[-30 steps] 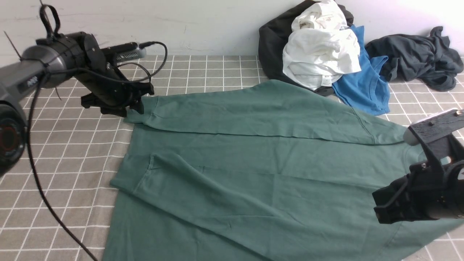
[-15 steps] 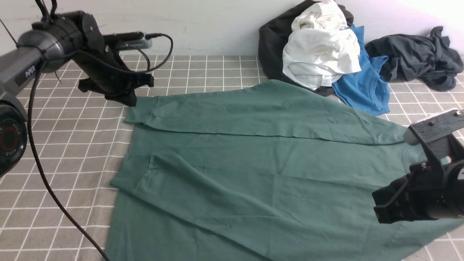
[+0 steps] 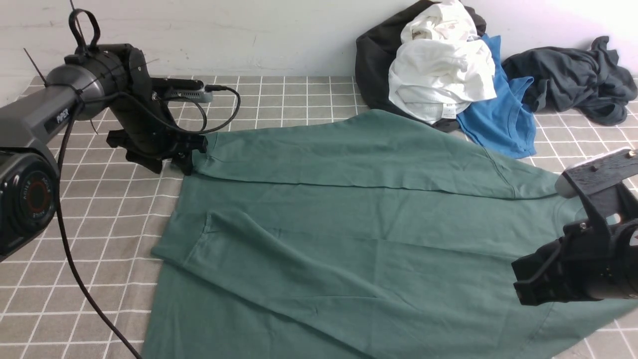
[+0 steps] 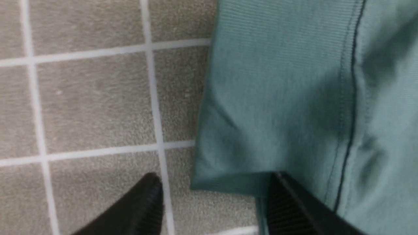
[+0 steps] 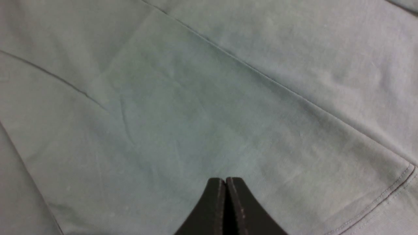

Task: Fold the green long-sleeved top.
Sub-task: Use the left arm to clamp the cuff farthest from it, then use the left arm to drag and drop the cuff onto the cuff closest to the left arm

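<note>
My gripper will make the green top's near half (image 3: 257, 320) fold over and hide both sleeves (image 3: 257, 254) when it lifts the top's hem, because they lie across the spread body.
The green long-sleeved top (image 3: 349, 224) lies spread flat on the checked cloth, with one sleeve folded across its far side toward the left. That sleeve's ribbed cuff (image 4: 277, 81) ends at my left gripper (image 3: 187, 152). The left gripper (image 4: 214, 192) is open. One finger (image 4: 143, 202) is over the bare cloth and the other finger (image 4: 290, 205) over the cuff's corner. A second sleeve (image 3: 209, 239) lies lower left on the top's body. My right gripper (image 3: 521, 286) hovers over the near right part of the top and is shut (image 5: 226, 180) on nothing.
A heap of clothes sits at the back right by the wall: a white garment (image 3: 438, 75), a blue T-shirt (image 3: 503, 119), a black one (image 3: 374, 60) and a charcoal-grey one (image 3: 573, 80). The left arm's cable (image 3: 70, 259) hangs over the checked cloth (image 3: 99, 199).
My left gripper lifted off the sleeve cuff, then came back down at the cuff's end with its jaws wide. The top and the right arm have not moved.
</note>
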Robot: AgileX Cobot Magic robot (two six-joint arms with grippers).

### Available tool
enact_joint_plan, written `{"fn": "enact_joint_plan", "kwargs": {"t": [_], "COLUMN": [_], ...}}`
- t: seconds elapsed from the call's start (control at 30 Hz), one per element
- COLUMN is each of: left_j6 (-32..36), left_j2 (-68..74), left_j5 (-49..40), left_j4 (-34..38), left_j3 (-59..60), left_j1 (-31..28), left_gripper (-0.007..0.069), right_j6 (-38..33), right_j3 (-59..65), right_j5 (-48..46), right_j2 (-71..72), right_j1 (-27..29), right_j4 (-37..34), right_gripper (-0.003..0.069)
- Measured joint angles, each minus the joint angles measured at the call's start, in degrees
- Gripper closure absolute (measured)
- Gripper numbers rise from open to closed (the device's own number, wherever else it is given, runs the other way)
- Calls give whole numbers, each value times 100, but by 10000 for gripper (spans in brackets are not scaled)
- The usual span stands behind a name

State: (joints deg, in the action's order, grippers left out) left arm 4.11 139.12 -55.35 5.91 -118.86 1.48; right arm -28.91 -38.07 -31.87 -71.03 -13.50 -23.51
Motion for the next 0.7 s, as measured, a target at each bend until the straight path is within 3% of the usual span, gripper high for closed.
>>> {"fn": "enact_joint_plan", "kwargs": {"t": [0.1,0.2,0.27,0.4,0.57,0.7], "left_j6": [280,504,555,575,785,787], "left_j2": [27,27,6,-116,-837,-1401], "left_j5": [0,-12,-30,-222,-1289,-1400], "left_j4": [199,350,410,398,404,426], "left_j3": [-33,-33,-33,-13,9,217], "left_j1": [-5,-5,-5,-1,-1,14], "left_gripper": [344,526,589,609,609,609], "right_j6": [0,0,0,0,0,0], "right_j3": [0,0,0,0,0,0], "right_j5": [0,0,0,0,-6,-27], "right_j2": [0,0,0,0,0,0], "right_j1": [0,0,0,0,0,0], "right_j4": [0,0,0,0,-13,-19], "right_gripper": [669,669,669,669,669,669]}}
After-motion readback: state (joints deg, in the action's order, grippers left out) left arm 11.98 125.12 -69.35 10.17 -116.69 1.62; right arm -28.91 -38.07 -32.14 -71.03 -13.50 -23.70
